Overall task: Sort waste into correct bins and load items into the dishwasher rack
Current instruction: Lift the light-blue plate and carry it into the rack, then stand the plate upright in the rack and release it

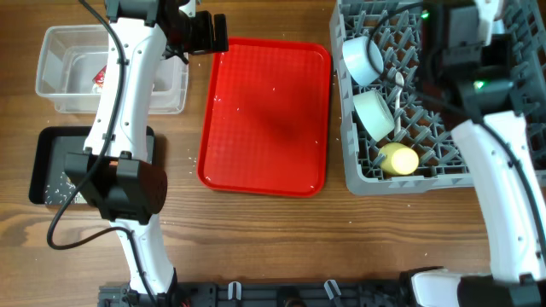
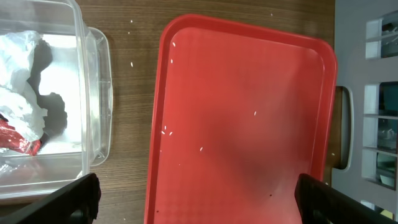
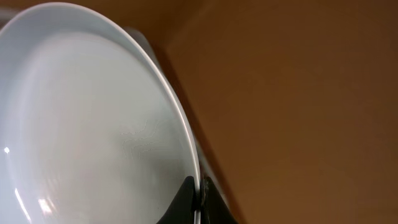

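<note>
My right gripper is pinching the plate's rim (image 3: 184, 124), and free pegs (image 1: 420, 126) of the rack are beside the white spoon. I should keep lowering the pale blue plate until it rests, then let go.
My right gripper (image 3: 198, 200) is shut on the rim of the pale blue plate (image 3: 93, 124); in the overhead view my right arm hides both, above the far right of the grey dishwasher rack (image 1: 409, 183). The rack holds the pale blue bowl (image 1: 363, 58), the pale green bowl (image 1: 374, 113), the yellow cup (image 1: 398, 159) and the white spoon (image 1: 398, 83). My left gripper (image 2: 208, 202) is open and empty over the far edge of the red tray (image 2: 249, 81). The clear tub (image 2: 96, 93) holds the white tissue (image 2: 18, 74) and the red-and-white wrapper (image 2: 15, 142). The sausage piece and brown scrap are out of view.
The black tray (image 1: 43, 158) lies at the front left with white rice (image 1: 60, 189) in it, partly under my left arm. A few rice grains (image 2: 166, 130) lie on the red tray and on the wooden table beside it.
</note>
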